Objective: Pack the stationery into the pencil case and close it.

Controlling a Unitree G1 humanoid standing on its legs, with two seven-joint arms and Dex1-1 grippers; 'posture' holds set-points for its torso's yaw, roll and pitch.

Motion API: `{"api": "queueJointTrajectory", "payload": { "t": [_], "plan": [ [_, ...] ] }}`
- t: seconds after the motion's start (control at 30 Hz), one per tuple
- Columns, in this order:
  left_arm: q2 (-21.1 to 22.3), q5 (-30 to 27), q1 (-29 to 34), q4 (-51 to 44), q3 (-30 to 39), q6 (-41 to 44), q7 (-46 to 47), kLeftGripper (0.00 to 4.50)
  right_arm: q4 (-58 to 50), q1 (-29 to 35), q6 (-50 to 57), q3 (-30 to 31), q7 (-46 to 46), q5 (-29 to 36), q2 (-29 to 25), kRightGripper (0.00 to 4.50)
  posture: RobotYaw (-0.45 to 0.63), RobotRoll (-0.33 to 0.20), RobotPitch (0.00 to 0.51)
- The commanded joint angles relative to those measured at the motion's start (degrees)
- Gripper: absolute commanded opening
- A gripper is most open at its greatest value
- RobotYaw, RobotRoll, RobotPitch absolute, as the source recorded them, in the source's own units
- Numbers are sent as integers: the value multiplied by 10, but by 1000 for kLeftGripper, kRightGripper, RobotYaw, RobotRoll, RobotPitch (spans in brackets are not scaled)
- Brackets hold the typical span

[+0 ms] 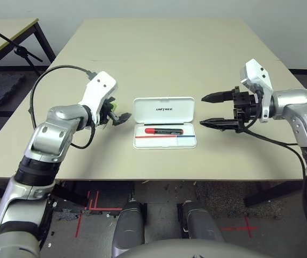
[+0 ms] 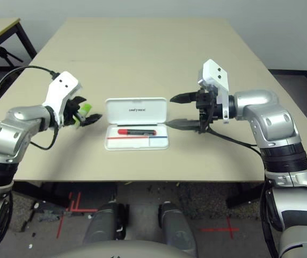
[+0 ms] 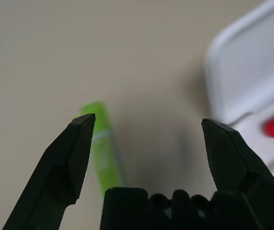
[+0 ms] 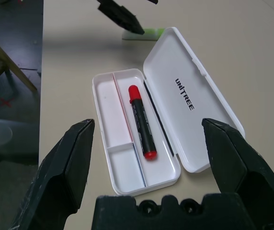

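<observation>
My left gripper should grasp the lime-green highlighter (image 2: pixel 86 108) and, as it lies crosswise to the tray's empty compartment (image 2: pixel 126 143), turn it in line before I put it there.
The white pencil case (image 1: pixel 164 109) lies open at the table's middle, its lid marked "UNITREE" folded flat away from me. In its tray (image 4: pixel 115 105) rests a black marker with a red cap (image 1: pixel 164 130). A lime-green highlighter (image 3: pixel 101 148) lies on the table left of the case. My left gripper (image 1: pixel 118 114) hangs open right over it, and the highlighter shows close beside one finger (image 3: pixel 72 163). Right of the case, well above the table, my right gripper (image 1: pixel 202 111) stands open and empty, pointing at the case.
A second table (image 1: pixel 3 32) and a black stand (image 1: pixel 19 51) are off to the far left. A black cable (image 1: pixel 46 75) loops from my left wrist. The case lies near the beige table's front edge (image 1: pixel 159 174).
</observation>
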Motion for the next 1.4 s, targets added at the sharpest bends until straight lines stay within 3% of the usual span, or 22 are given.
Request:
{"api": "queueJointTrajectory", "payload": {
  "t": [0.03, 0.2, 0.43, 0.83, 0.97, 1.17, 1.2, 1.4],
  "plan": [
    [-8, 7, -17, 35, -5, 34, 14, 4500, 3, -3, -6, 10, -1, -3, 1, 4453, 12, 0, 74],
    [-34, 10, -61, 110, 3, 60, 36, 4500, 1, 2, -6, 13, -7, -5, 3, 4453, 4, 0, 78],
    [-43, 25, -109, 228, -17, 22, 29, 4500, 0, 6, -10, 17, -14, -10, 4, 4453, -11, 0, 74],
    [-76, 33, -118, 375, -15, -55, 26, 4500, -10, 12, -13, 19, -32, -16, -1, 4453, -43, 0, 64],
    [-79, 35, -124, 393, -15, -66, 22, 3553, -10, 11, -17, 17, -35, -18, 0, 4500, -47, 0, 60],
    [-65, 45, -122, 369, -24, -74, 11, 1252, -5, 7, -25, 15, -41, -18, 2, 4500, -47, 0, 60],
    [-56, 49, -118, 356, -29, -77, 4, 1064, -5, 6, -23, 15, -42, -18, 2, 4500, -47, 0, 60],
    [16, 53, -77, 256, -49, -77, -60, 1074, 1, 3, -23, 21, -43, -24, 1, 4500, -41, 0, 61]
  ]
}}
